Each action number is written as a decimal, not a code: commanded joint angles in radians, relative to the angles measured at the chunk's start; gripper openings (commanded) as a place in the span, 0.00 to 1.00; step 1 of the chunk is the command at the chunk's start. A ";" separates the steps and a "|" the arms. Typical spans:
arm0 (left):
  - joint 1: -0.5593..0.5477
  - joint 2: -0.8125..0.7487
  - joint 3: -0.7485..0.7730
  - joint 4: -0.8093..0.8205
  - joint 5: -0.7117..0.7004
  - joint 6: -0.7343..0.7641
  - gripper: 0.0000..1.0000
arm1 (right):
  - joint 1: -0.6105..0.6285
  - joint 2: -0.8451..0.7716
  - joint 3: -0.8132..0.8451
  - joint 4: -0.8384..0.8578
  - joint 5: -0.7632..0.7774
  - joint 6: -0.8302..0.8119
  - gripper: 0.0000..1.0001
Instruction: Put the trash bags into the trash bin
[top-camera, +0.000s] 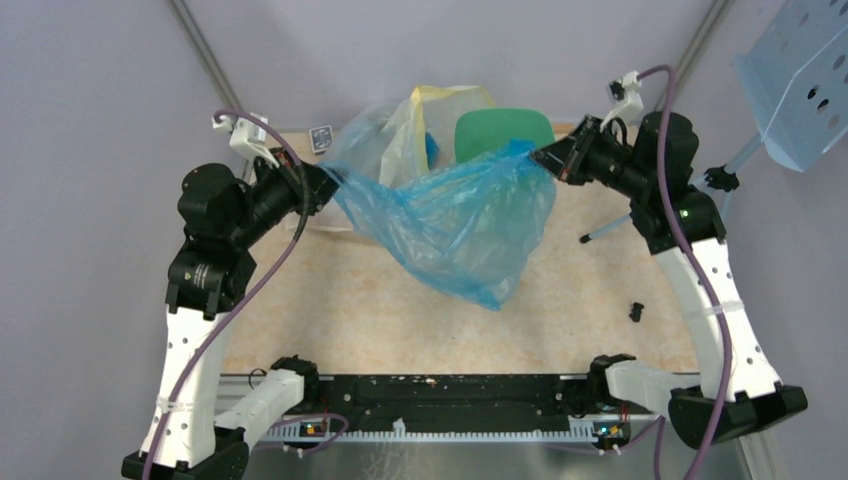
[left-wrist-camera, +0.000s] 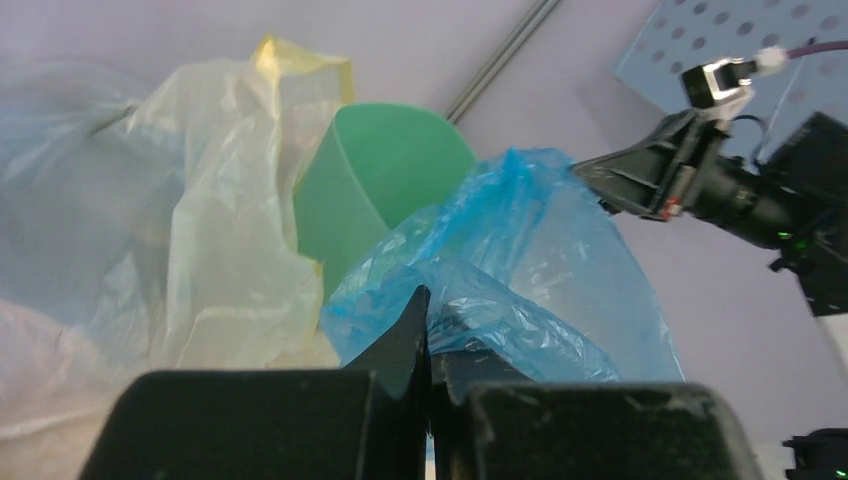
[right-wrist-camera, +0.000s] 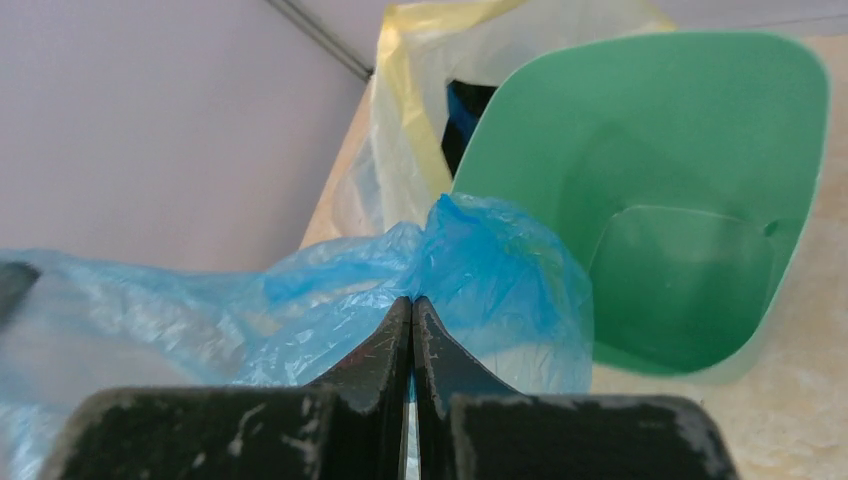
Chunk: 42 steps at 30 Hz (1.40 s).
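Note:
The blue trash bag (top-camera: 462, 235) is stretched in front of the open, empty bin, so my right gripper should go on over the bin's opening (top-camera: 497, 132) and let go there.
The translucent blue trash bag (top-camera: 455, 222) hangs stretched in the air between both grippers, above the table and just in front of the bin. My left gripper (top-camera: 330, 178) is shut on its left edge; in the left wrist view (left-wrist-camera: 428, 310) the blue film (left-wrist-camera: 520, 290) drapes over the fingers. My right gripper (top-camera: 540, 156) is shut on its right edge, and the right wrist view (right-wrist-camera: 412, 305) shows the film (right-wrist-camera: 330, 290) pinched between the tips. The mint-green trash bin (top-camera: 503, 131) stands at the back, open and empty inside (right-wrist-camera: 680, 240), also seen in the left wrist view (left-wrist-camera: 375, 180).
A larger clear-and-yellowish plastic sack (top-camera: 405, 135) stands left of the bin against the back wall, with something blue inside (right-wrist-camera: 465, 105). A pale blue perforated panel on a stand (top-camera: 795, 85) is at the far right. A small black piece (top-camera: 636, 311) lies on the table at right.

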 joint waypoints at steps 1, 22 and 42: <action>0.006 0.119 0.100 0.181 0.074 -0.055 0.00 | -0.015 0.167 0.166 -0.026 0.130 -0.040 0.00; -0.092 0.595 0.365 0.546 0.249 -0.148 0.00 | -0.028 0.705 0.788 -0.225 0.264 -0.245 0.48; -0.099 0.722 0.517 0.300 0.021 -0.154 0.00 | 0.188 -0.044 0.176 -0.035 0.233 -0.488 0.82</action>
